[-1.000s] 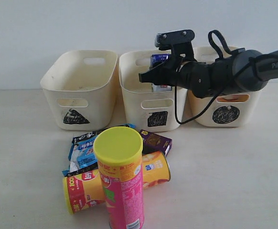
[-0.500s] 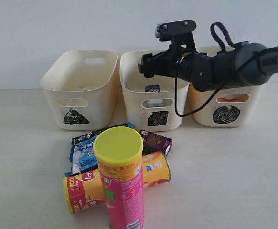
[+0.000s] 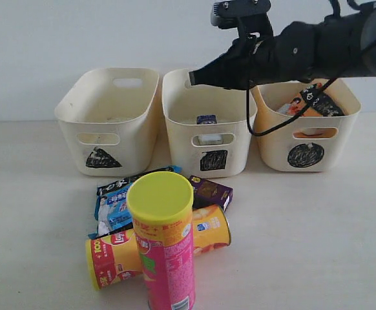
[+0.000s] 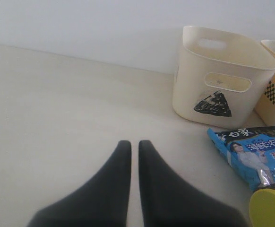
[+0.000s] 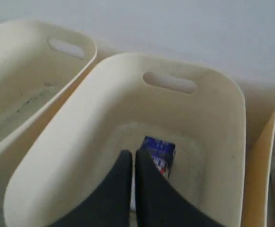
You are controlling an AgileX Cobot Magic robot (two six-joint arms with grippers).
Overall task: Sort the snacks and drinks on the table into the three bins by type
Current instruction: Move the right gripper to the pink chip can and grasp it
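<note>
The pink canister is upright and has clear space next to it, so my right gripper should next come back from above the middle bin and go down toward the canister's side until my fingers can open around the canister.
My right gripper hangs shut and empty over the front part of the middle bin, the one marked with a square. The blue-and-white drink carton lies on that bin's floor, seen below my fingertips as the carton in the right wrist view. On the table the pink canister with its yellow lid stands upright. Behind it the yellow-orange canister lies on its side, with the dark purple carton and the blue-white packet. My left gripper is shut, well above bare table.
The triangle bin stands at the left and also shows at the upper right of the left wrist view as the tub. The circle bin at the right holds an orange packet. The blue-white packet on the table is partly black.
The right gripper let go of the blue-and-white carton, which dropped into the square bin. The gripper then rose, moved towards the front and shut. The left gripper's earlier state is not shown.
</note>
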